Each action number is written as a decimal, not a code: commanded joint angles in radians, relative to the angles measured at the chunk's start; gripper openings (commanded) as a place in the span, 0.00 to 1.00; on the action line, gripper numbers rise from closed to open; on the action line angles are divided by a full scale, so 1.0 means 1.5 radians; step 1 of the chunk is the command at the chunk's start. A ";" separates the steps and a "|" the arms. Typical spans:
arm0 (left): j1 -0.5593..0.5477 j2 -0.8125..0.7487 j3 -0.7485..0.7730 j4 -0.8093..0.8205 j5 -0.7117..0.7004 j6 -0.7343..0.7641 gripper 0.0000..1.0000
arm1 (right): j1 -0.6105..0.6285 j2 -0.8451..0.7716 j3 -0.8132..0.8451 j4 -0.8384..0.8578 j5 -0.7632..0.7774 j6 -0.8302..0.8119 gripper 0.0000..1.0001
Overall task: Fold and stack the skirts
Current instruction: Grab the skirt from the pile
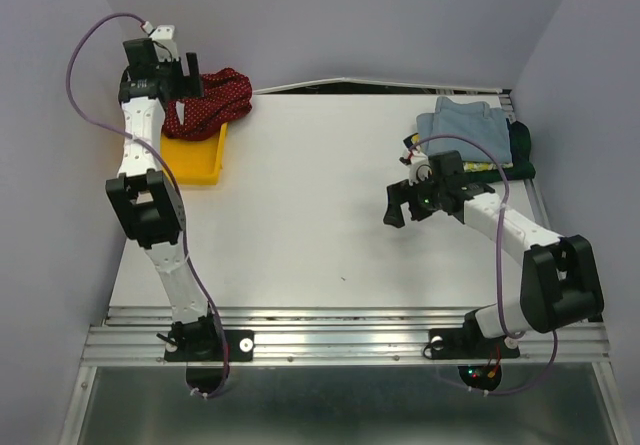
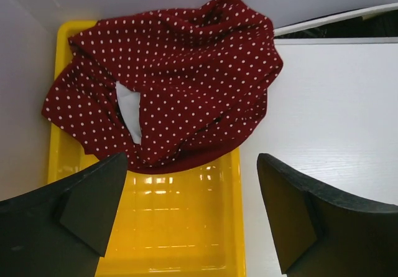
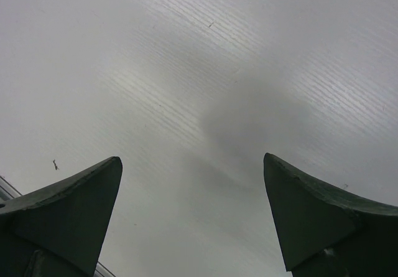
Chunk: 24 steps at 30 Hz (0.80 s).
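Note:
The dark red skirt's near edge lies free ahead of my open left fingers. I should carry on descending until they straddle the skirt's fold under the white patch of lining.
The dark red skirt with tiny white dots lies crumpled over the far end of the yellow tray, at the back left. In the left wrist view the skirt covers the tray's far half, with a white patch of lining showing. My left gripper hangs open and empty above the tray, its jaws wide apart just short of the skirt. Folded light blue, yellow-green patterned and dark green skirts lie stacked at the back right. My right gripper is open and empty over bare table.
The white table has walls close at the left, back and right. A metal rail runs along the near edge by the arm bases. A dark gap runs behind the table's far edge.

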 commanded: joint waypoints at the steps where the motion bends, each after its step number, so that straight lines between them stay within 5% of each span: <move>1: 0.019 0.034 0.039 0.013 0.019 -0.069 0.97 | 0.001 0.004 0.024 0.021 -0.005 0.008 1.00; 9: 0.054 0.046 -0.095 0.122 -0.018 -0.124 0.94 | 0.001 0.016 0.021 0.025 -0.003 0.010 1.00; 24: 0.078 0.161 -0.049 0.137 -0.057 -0.156 0.94 | 0.001 0.054 0.045 0.018 0.009 0.016 1.00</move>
